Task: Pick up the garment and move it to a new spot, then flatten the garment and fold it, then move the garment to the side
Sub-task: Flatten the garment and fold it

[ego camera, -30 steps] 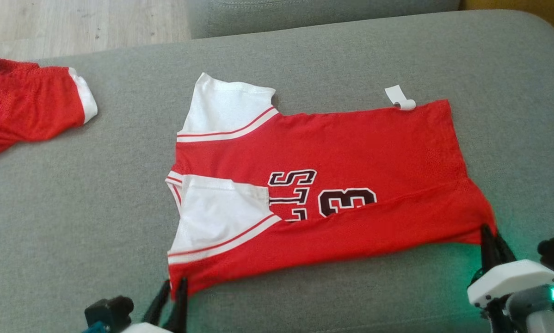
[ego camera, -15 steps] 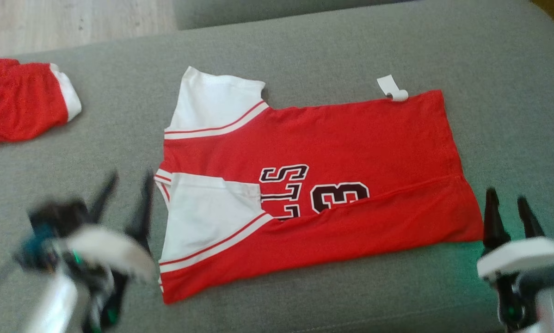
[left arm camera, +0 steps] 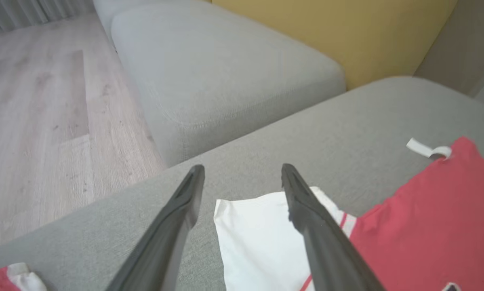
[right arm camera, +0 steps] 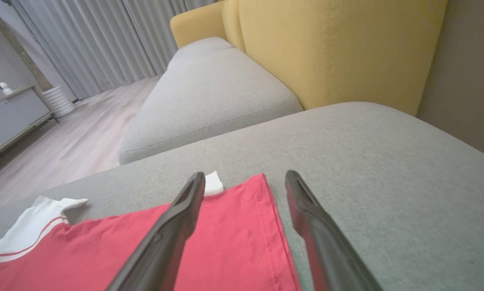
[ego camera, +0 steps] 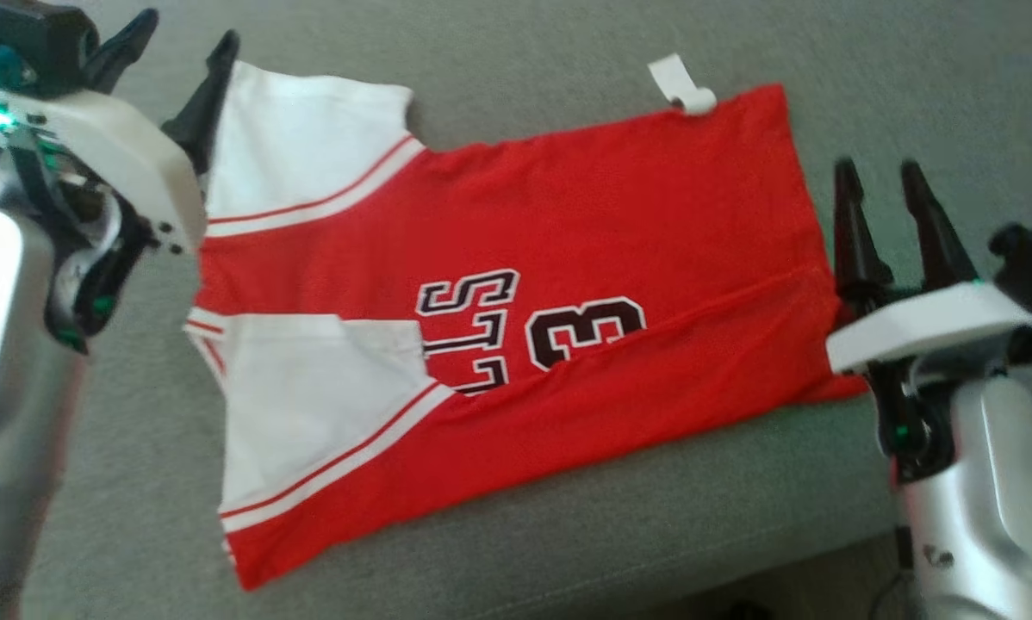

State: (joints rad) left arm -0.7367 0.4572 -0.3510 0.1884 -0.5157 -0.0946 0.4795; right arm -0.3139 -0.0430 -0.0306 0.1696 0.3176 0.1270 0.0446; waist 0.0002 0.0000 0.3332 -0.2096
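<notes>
The white tag (ego camera: 682, 84) is sticking out beyond the jersey's far edge (ego camera: 647, 117). It will go over with that edge and lie on top when I fold the edge in.
The garment (ego camera: 568, 215) is a red jersey with white sleeves and dark lettering, lying flat on the grey cushion (ego camera: 912, 77). Its near long edge is folded up over the lower part of the number. A white tag (ego camera: 680, 86) sticks out at the far hem corner. My left gripper (ego camera: 184, 34) is open at the far left, beside the far white sleeve (left arm camera: 258, 242). In the left wrist view that gripper (left arm camera: 242, 169) hovers over the sleeve's corner, holding nothing. My right gripper (ego camera: 878, 172) is open just off the hem; in its own view it (right arm camera: 245, 176) straddles the hem edge (right arm camera: 234, 242).
A second red garment (left arm camera: 3, 279) lies further left on the same cushion. Beyond are another grey cushion (left arm camera: 226, 81), a yellow backrest (right arm camera: 339, 48) and wood floor (left arm camera: 44, 121). The cushion's front edge (ego camera: 740, 585) runs close below the jersey.
Both grippers let go of the folded near edge and opened. My left arm swung up to the far sleeve, the right rose beside the hem. The head camera also shifted.
</notes>
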